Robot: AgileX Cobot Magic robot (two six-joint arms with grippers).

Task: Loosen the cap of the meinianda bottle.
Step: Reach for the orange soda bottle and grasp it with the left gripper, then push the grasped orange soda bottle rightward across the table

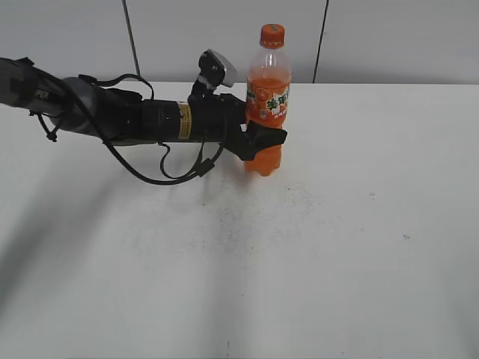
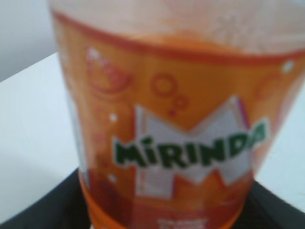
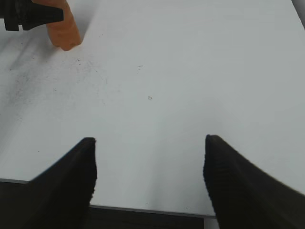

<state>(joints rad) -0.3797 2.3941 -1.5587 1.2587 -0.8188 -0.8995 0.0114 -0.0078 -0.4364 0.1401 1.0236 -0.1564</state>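
Note:
The meinianda bottle (image 1: 268, 99) is far from the robot's right gripper, so the left gripper should bring it nearer and keep it still while the right gripper twists the cap (image 1: 272, 35).
The meinianda bottle (image 1: 267, 105) stands upright at the back of the white table (image 1: 337, 224), full of orange drink, with its orange cap (image 1: 272, 35) on top. My left gripper (image 1: 263, 142) reaches in from the left and is shut on the bottle's lower body, below the label. In the left wrist view the bottle (image 2: 181, 119) fills the frame, and black fingers (image 2: 47, 210) press against both its sides. My right gripper (image 3: 150, 143) hangs open over bare table, holding nothing. The bottle's base (image 3: 64, 31) is far off at its upper left.
The left arm (image 1: 112, 116) and its looping cable (image 1: 179, 168) stretch across the back left of the table. A grey panelled wall (image 1: 374, 37) runs behind the table. The table's near edge (image 3: 143, 210) lies just under the right gripper.

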